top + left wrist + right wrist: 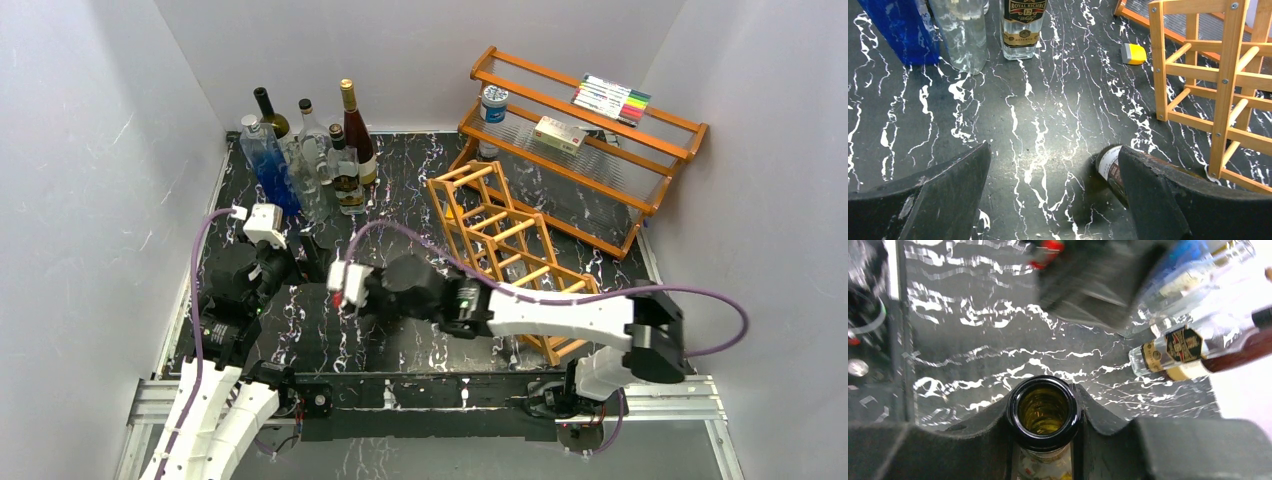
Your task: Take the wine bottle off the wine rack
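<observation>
The dark wine bottle has its base over open tabletop, clear of the wine rack, so my right gripper should now lower until it stands upright, then release.
My right gripper is shut on the neck of a dark wine bottle whose open mouth faces the wrist camera. In the top view this gripper is left of the wine rack, an empty orange-brown lattice frame, so the bottle is off the rack. The bottle's labelled end shows just above the table, beside the right finger of my left gripper. The left gripper is open and empty. In the top view the right arm hides most of the bottle.
Several upright bottles stand at the back left; a blue one and a whisky bottle are nearest. A two-tier wooden shelf holds a can, a box and markers. A small yellow object lies near the rack.
</observation>
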